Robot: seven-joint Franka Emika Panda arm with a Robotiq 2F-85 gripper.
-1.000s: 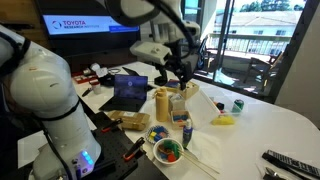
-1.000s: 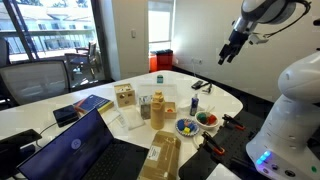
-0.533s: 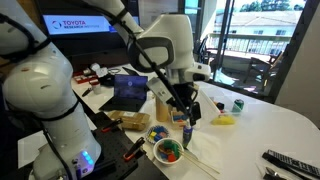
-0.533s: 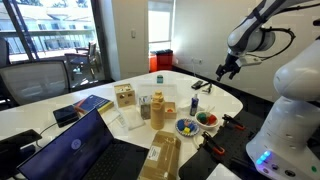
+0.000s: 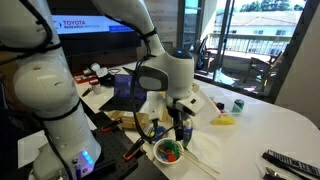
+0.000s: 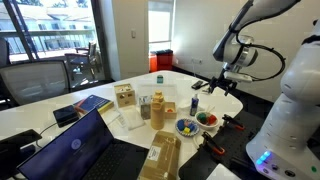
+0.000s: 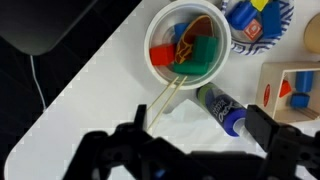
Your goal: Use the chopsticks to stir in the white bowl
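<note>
Both chopsticks (image 7: pixel 169 95) lie close together across the path my open fingers will close along, so my gripper should go on moving down and close around the part of the chopsticks (image 7: pixel 157 114) next to the white bowl.
The white bowl (image 7: pixel 158 20) holds red and green pieces and sits near the table's edge; it shows in both exterior views (image 5: pixel 157 150) (image 6: pixel 207 120). The chopsticks (image 7: pixel 160 103) are two thin pale sticks. One end rests on the bowl's rim and the rest lies on the white table, also seen in an exterior view (image 5: pixel 198 164). My gripper (image 7: pixel 198 135) is open and empty. It hangs well above the table beside the bowl, and the chopsticks lie below, near one finger in the wrist view. It also appears in both exterior views (image 5: pixel 180 126) (image 6: pixel 213 85).
A blue spray bottle stands upright near one finger, next to the bowl. A blue-and-white-rimmed bowl of multicoloured bits (image 7: pixel 250 20) and a wooden box (image 7: pixel 290 90) stand close by. A laptop (image 5: pixel 130 92), a yellow object (image 5: pixel 225 120) and a green can (image 5: pixel 238 104) are on the table.
The arm has come down from high above the table to partway down, still well above the white bowl and chopsticks. The gripper stays open and nothing on the table has moved.
</note>
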